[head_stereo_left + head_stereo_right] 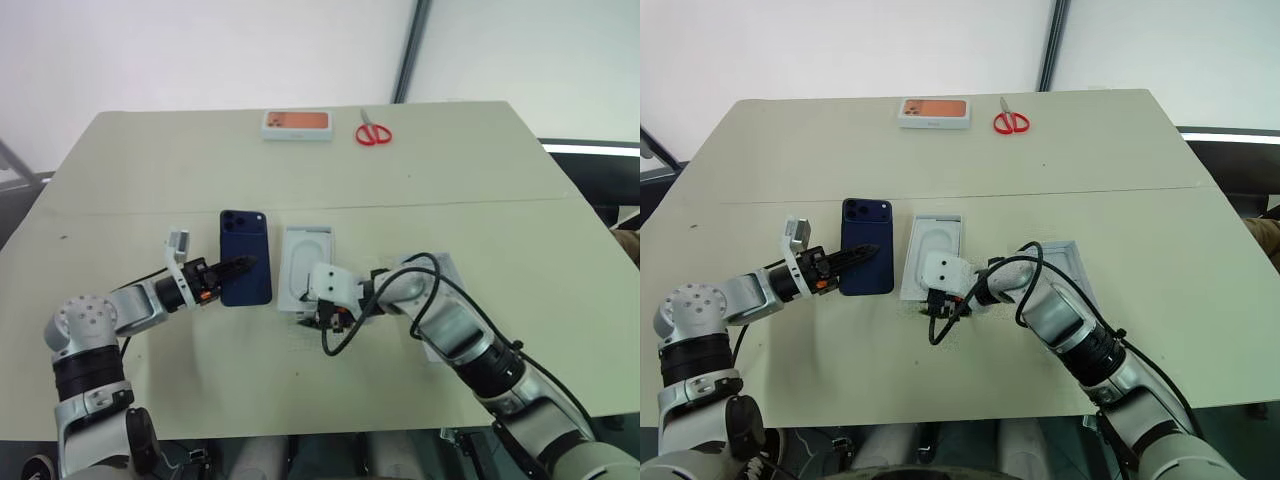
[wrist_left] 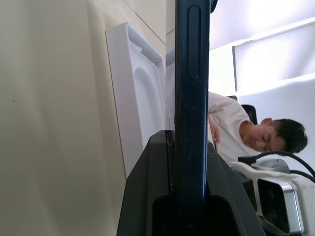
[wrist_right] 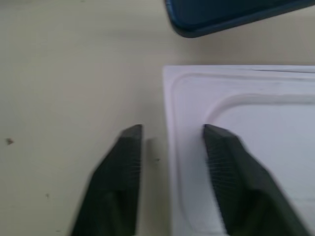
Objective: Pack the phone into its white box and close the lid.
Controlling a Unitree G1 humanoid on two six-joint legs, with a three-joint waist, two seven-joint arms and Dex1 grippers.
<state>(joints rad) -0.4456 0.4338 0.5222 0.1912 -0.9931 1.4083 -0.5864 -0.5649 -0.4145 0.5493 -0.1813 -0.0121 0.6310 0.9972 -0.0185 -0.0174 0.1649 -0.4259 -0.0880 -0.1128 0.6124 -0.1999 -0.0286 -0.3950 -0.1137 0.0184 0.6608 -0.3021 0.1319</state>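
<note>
I should back my right gripper, hanging over the white box's near end where the phone must lie, toward the lid before my left gripper brings it over.
The dark navy phone lies back up, its camera bump at the far end, left of the white box. My left gripper is shut on the phone's near part; in the left wrist view the phone stands edge-on between the fingers. A white insert with an oval outline covers the box's inside. My right gripper is open at the box's near left corner, one finger over the table, the other over the insert, the box's edge between them. The lid lies to the right, partly behind my right arm.
A small box with an orange top and red scissors lie at the table's far edge. A black cable loops off my right wrist over the table. A person sits to the right of the table.
</note>
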